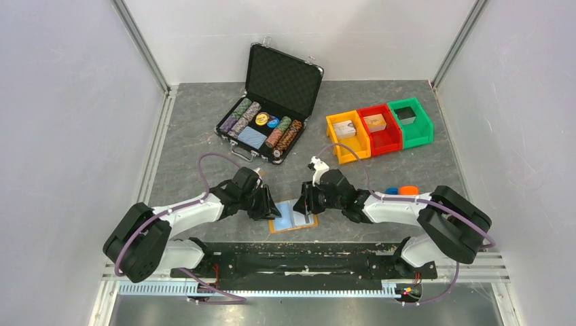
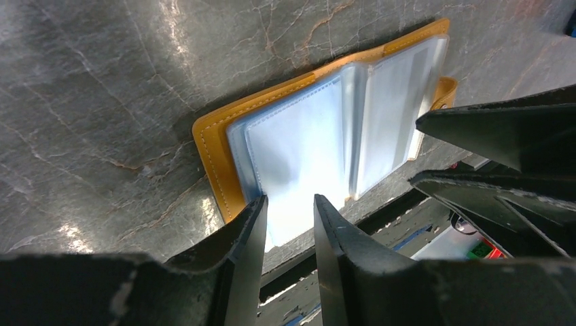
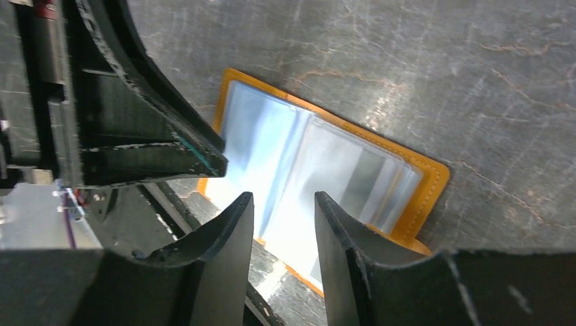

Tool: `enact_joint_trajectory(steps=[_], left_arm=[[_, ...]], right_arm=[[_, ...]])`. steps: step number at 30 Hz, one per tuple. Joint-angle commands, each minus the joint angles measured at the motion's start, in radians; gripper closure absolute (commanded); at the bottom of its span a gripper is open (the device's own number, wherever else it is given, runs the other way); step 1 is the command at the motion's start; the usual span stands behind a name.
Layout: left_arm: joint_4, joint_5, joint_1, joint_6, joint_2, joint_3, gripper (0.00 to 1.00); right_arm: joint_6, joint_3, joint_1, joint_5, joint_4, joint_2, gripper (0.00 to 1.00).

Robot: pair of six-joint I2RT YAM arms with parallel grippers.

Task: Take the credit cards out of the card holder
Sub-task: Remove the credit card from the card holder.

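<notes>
The clear sleeve's loose edge [image 3: 390, 193] lies on my right gripper's side, opposite the page's fold [image 3: 292, 161], so I should grip that edge with it and turn the sleeve over.
The orange card holder [image 1: 292, 229] lies opened flat near the table's front edge, its clear sleeves facing up [image 2: 214, 163] [image 3: 435, 187]. A light blue credit card [image 2: 292, 146] shows through the left sleeve; I cannot make out any other card under the glare. My left gripper [image 1: 268, 209] [image 2: 289, 204] hovers open over the holder's left page, nothing between its fingers. My right gripper [image 1: 307, 207] [image 3: 284, 200] stands open over the right page, also holding nothing. The two grippers face each other closely across the holder.
An open black chip case [image 1: 272, 102] with poker chips sits at the back. Orange [image 1: 348, 139], red [image 1: 379, 132] and green [image 1: 410, 122] bins stand at the back right. Blue and orange caps [image 1: 401, 191] lie by the right arm. The table's front rail runs just below the holder.
</notes>
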Motion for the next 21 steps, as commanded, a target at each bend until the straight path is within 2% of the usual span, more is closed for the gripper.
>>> enact_joint_trajectory(steps=[1,5,9,13,21], left_arm=[[-0.017,-0.023,0.001,0.026,0.025,-0.019,0.61],[-0.021,-0.022,0.001,0.023,0.013,-0.015,0.61],[-0.053,-0.021,0.001,0.026,0.01,0.026,0.6],[-0.101,-0.017,0.001,0.028,0.006,0.092,0.59],[-0.099,-0.008,0.0,0.017,-0.007,0.13,0.58]], right_arm=[[-0.05,0.038,0.021,0.088,-0.055,0.005,0.59],[-0.065,0.059,0.035,0.112,-0.089,0.02,0.58],[-0.088,0.062,0.035,0.154,-0.124,0.033,0.64],[-0.084,0.042,0.033,0.173,-0.138,0.045,0.64],[-0.101,0.05,0.034,0.247,-0.217,-0.017,0.65]])
